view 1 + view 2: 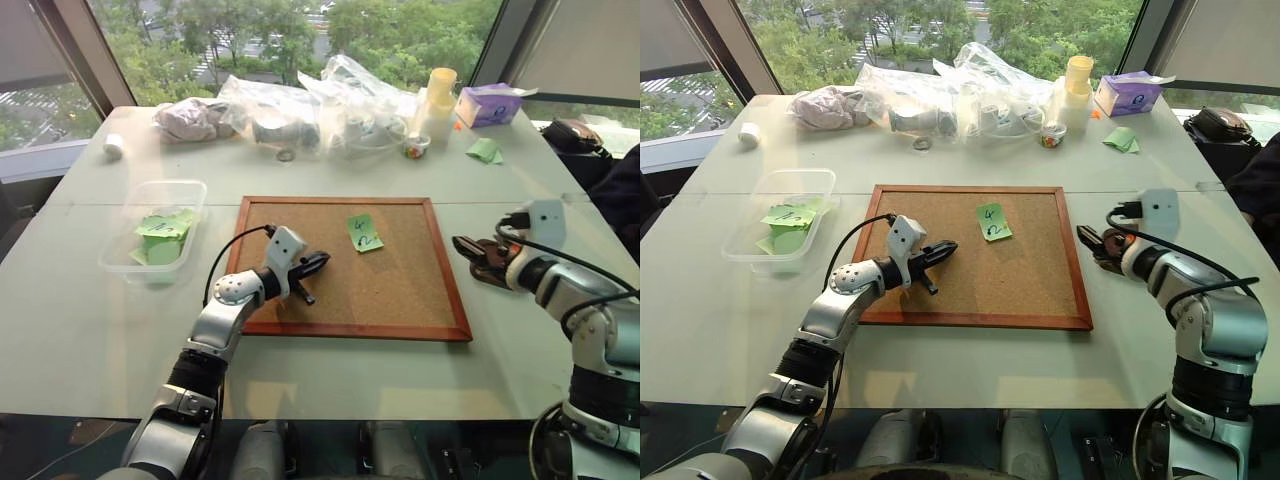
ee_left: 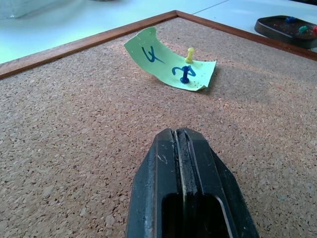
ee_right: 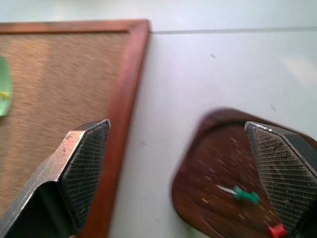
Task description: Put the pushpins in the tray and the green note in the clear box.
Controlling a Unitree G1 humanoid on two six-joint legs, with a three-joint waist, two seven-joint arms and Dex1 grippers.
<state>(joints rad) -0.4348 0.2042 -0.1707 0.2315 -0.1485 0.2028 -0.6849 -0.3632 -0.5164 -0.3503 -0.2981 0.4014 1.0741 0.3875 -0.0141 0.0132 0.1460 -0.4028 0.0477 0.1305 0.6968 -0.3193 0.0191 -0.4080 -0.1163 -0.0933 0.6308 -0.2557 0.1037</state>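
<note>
The green note (image 1: 364, 233) also has a blue pushpin (image 1: 356, 244) standing in it, so I expect it to stay on the corkboard when I pull out the yellow pushpin.
A green note (image 1: 364, 232) with dark scribbles lies on the corkboard (image 1: 300, 310), one end curling up. A yellow pushpin (image 2: 189, 54) and a blue pushpin (image 2: 184, 76) stand in it. My left gripper (image 1: 316, 264) is shut and empty, low over the cork, pointing at the note a short way off. The dark brown tray (image 3: 218, 163) sits on the table just right of the board and holds a green pushpin (image 3: 245, 194), a red one (image 3: 276, 230) and a blue one. My right gripper (image 3: 183, 163) hangs open above the tray's near-board edge, nothing between its fingers. The clear box (image 1: 190, 190), left of the board, contains green notes.
Crinkled clear bags (image 1: 300, 110), a stack of yellow cups (image 1: 438, 95), a purple tissue box (image 1: 488, 105) and crumpled green paper (image 1: 485, 151) line the table's far side. A white roll (image 1: 113, 146) lies far left. A dark bag (image 1: 572, 135) sits off the right edge.
</note>
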